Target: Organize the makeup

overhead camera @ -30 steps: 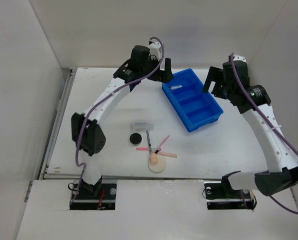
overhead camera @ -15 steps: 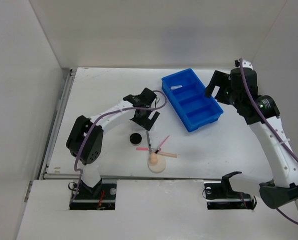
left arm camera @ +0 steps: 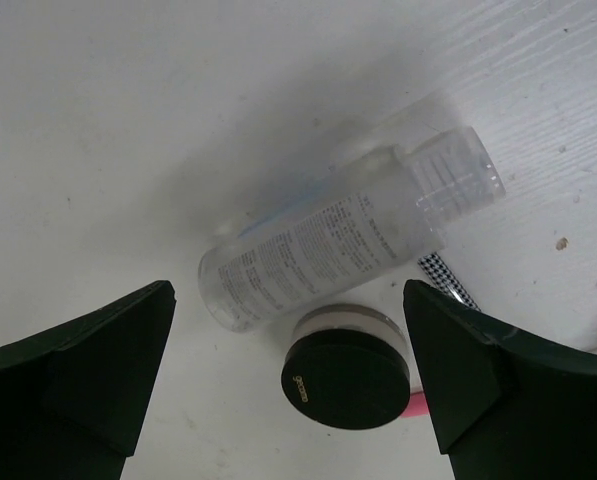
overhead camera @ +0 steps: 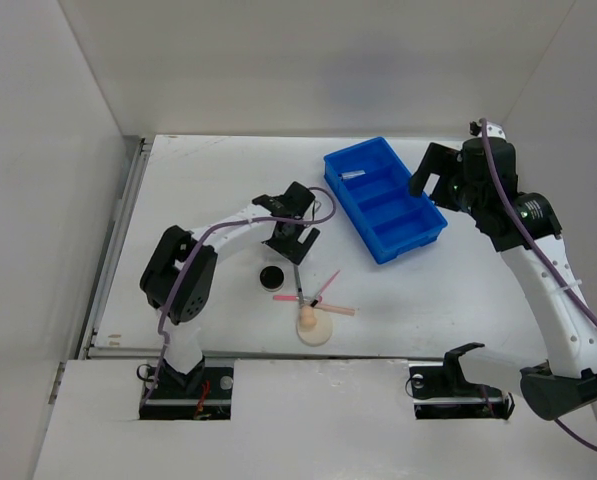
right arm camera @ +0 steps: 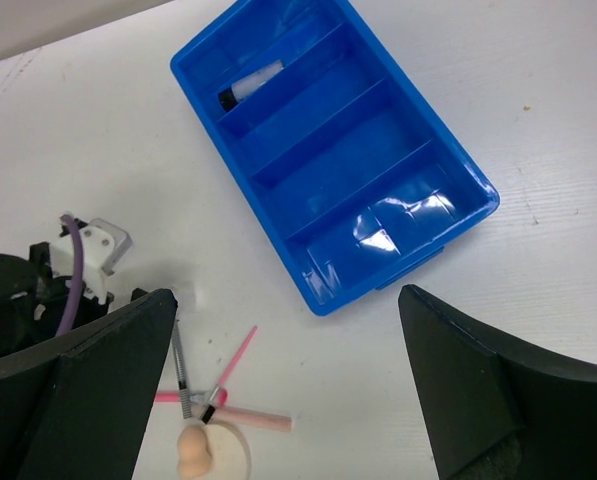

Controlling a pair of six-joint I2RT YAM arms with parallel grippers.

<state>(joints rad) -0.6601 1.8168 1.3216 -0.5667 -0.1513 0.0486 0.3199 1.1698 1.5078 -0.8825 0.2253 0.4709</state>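
The clear tube (left arm camera: pixel 303 255) slants across my left gripper's fingers next to the black compact, so next I turn the gripper and close across the tube (left arm camera: pixel 400 205) around its middle.
My left gripper (overhead camera: pixel 291 240) is open and empty, low over the clear tube (left arm camera: pixel 338 245), which lies flat between its fingers and is hidden under it in the top view. The black round compact (overhead camera: pixel 271 277) sits just near of the tube (left arm camera: pixel 346 380). The thin dark pencil (overhead camera: pixel 297 275), pink sticks (overhead camera: pixel 324 290), beige puff (overhead camera: pixel 318 332) and peach sponge (overhead camera: pixel 306 320) lie together nearer the front. My right gripper (overhead camera: pixel 425 175) is open and empty, high beside the blue tray (overhead camera: pixel 433 235).
The blue tray's rim (right arm camera: pixel 328 300) shows in the right wrist view, with one small white item (right arm camera: pixel 253 85) in its far compartment; the other three compartments hold nothing. White walls close in the left, back and right sides.
My left arm has swung from the tray's far end down to the clear tube. My right gripper has shifted slightly right. The makeup has not moved.
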